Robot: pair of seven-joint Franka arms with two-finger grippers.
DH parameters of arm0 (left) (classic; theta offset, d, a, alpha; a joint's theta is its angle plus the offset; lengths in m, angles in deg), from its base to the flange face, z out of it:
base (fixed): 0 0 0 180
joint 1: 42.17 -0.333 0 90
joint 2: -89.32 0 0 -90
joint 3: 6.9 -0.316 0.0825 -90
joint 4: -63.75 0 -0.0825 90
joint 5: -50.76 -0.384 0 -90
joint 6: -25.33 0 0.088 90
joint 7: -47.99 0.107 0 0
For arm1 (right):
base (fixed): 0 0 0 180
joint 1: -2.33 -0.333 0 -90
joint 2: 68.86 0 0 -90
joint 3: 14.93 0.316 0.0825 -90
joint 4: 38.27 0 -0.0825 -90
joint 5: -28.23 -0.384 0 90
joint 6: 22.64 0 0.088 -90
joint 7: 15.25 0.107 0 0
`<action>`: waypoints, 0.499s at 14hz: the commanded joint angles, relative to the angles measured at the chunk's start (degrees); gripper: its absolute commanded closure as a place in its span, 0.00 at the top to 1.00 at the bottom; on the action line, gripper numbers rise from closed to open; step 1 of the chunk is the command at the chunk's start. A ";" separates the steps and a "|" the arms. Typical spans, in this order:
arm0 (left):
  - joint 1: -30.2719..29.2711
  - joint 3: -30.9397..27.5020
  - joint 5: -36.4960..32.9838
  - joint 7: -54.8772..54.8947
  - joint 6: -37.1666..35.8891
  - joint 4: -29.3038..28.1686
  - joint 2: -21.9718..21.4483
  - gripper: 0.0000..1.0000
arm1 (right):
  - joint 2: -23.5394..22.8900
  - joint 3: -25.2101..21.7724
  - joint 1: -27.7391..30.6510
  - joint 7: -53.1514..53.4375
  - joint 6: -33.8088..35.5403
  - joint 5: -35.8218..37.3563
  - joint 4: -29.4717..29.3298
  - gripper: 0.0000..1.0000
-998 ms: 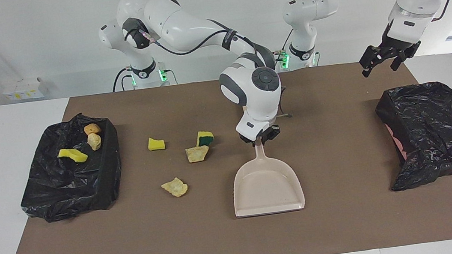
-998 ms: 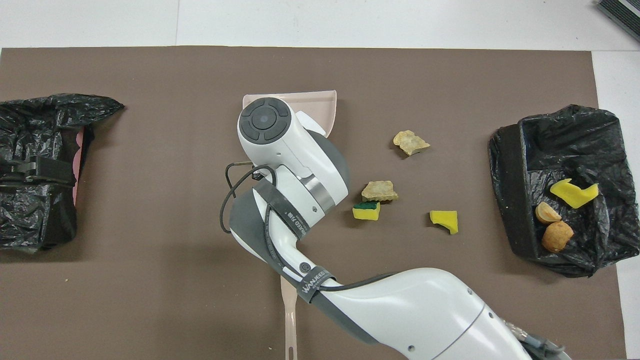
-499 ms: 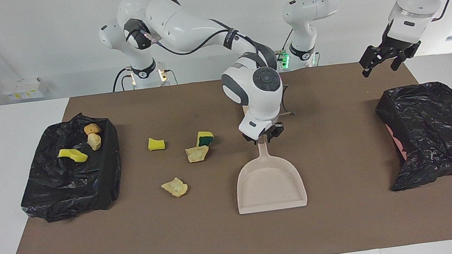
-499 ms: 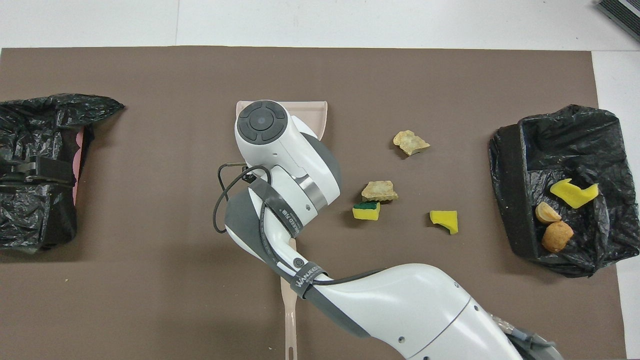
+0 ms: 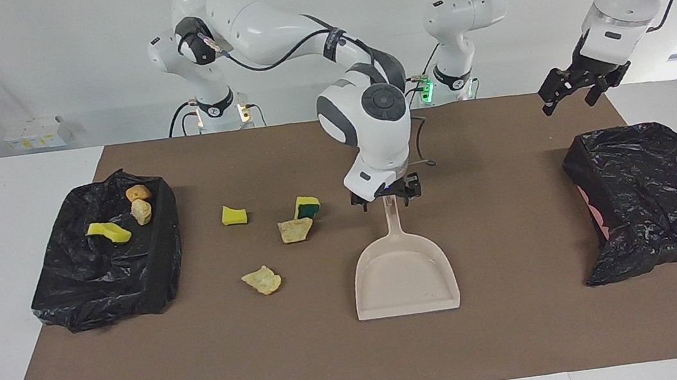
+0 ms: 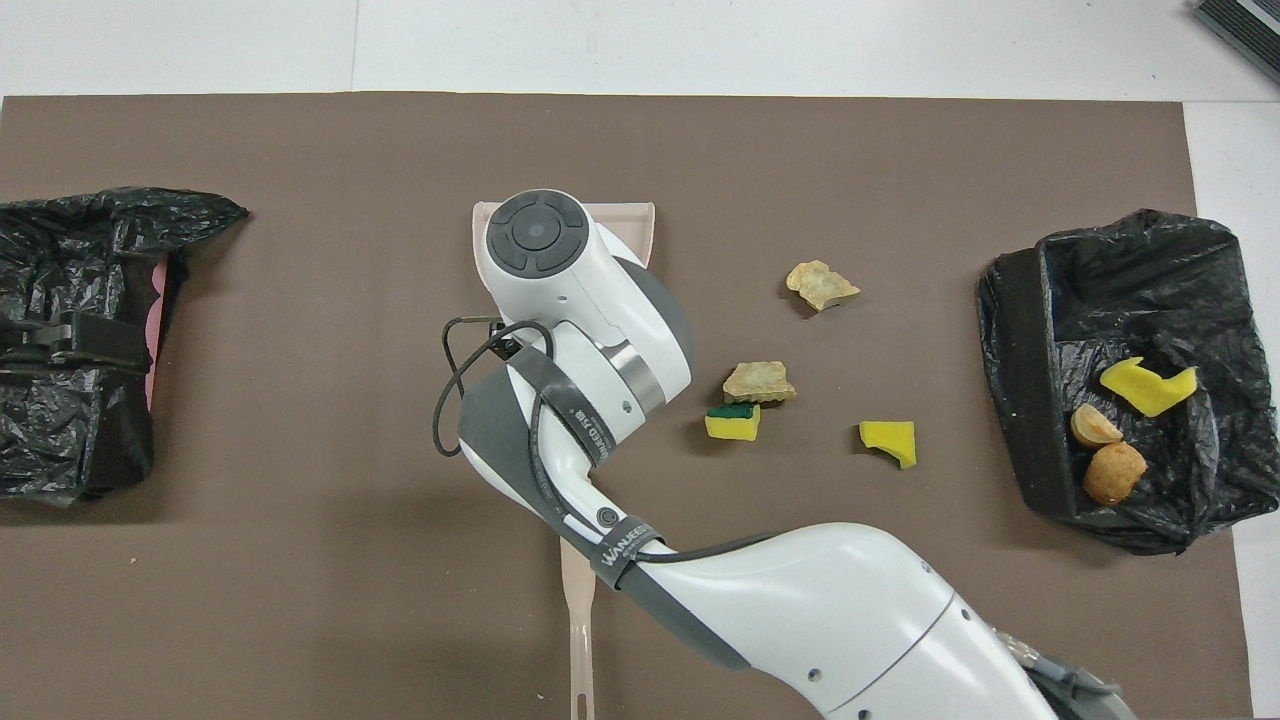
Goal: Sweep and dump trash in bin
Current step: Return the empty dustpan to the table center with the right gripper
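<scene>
The slim beige handle's line [image 6: 577, 578] lies squarely across my right gripper's open fingers, which should carry on back toward the robots and close on the handle's narrow end [image 6: 582, 666].
The beige dustpan [image 5: 404, 275] lies flat on the brown mat, mouth away from the robots, its rim [image 6: 640, 215] peeking out from under the right arm. My right gripper [image 5: 386, 196] is open just over the tip of the dustpan's handle, holding nothing. Loose trash lies beside the dustpan toward the right arm's end: a yellow-and-green sponge [image 5: 307, 207], a tan lump [image 5: 295, 229], a yellow sponge bit [image 5: 234, 215] and another tan lump [image 5: 262, 280]. The black-lined bin [image 5: 159, 257] holds a yellow scrap [image 5: 108, 232] and two orange lumps [image 5: 139, 201]. My left gripper [image 5: 578, 88] waits, open, raised over the left arm's end.
A second black-bagged bin [image 5: 649, 197] lies at the left arm's end of the mat. A slim beige handle [image 6: 578, 640] shows under the right arm, nearer to the robots than the dustpan. The brown mat [image 5: 524, 335] covers most of the white table.
The right gripper has opened, let go of the dustpan's handle and lifted slightly. The dustpan shifted a little toward the left arm's end and lies still. The left arm has not moved.
</scene>
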 commanded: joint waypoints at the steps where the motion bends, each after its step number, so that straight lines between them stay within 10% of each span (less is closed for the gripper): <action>1: -0.16 0.10 -1.08 -0.41 -0.51 1.02 -0.13 1.00 | 11.43 0.13 -1.98 3.41 -0.56 -0.82 14.79 1.00; 7: 1.42 0.81 -0.73 0.03 -0.07 0.32 -0.30 1.00 | 26.99 0.22 -8.84 7.63 -8.09 -4.67 40.89 1.00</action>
